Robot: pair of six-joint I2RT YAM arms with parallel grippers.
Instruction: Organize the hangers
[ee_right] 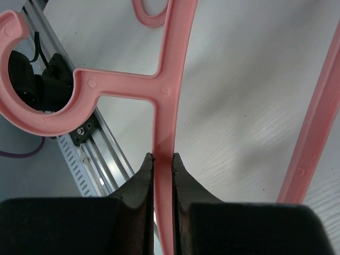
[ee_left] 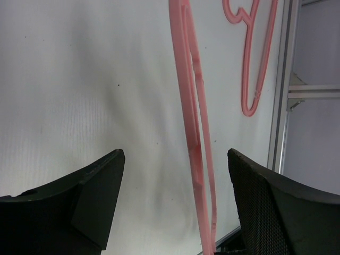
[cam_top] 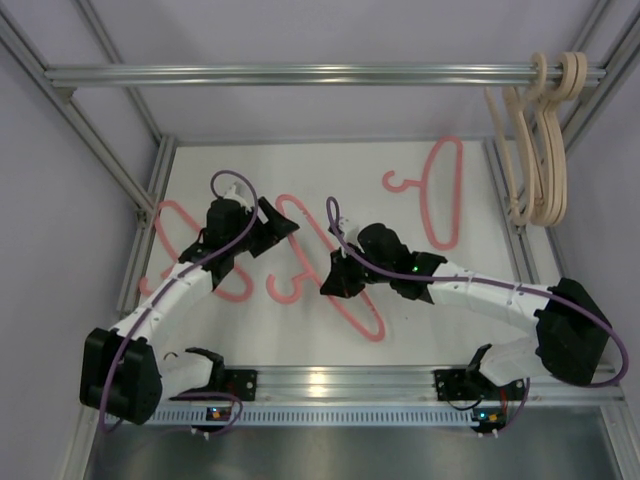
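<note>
The middle pink hanger's hook (cam_top: 283, 293) points away from the rail, so my right gripper should grab the hanger's bar nearer its rounded end and flip the hanger over.
Several beige hangers (cam_top: 540, 150) hang on the rail (cam_top: 300, 73) at the top right. Pink hangers lie on the white table: one at the back right (cam_top: 440, 190), one at the left (cam_top: 170, 230), one in the middle (cam_top: 290, 255). My right gripper (cam_top: 335, 283) is shut on the straight bar of a pink hanger (ee_right: 164, 90) just below its hook (ee_right: 32, 106); this hanger also shows in the top view (cam_top: 365, 320). My left gripper (ee_left: 175, 159) is open, its jaws wide on either side of the middle pink hanger (ee_left: 191, 106) without touching it.
Aluminium frame posts stand at the table's left (cam_top: 100, 140) and right (cam_top: 510, 200) sides. A frame rail (cam_top: 340, 378) runs along the near edge by the arm bases. A second pink bar (ee_right: 313, 133) lies right of the right gripper. The back-right hanger shows in the left wrist view (ee_left: 255, 64).
</note>
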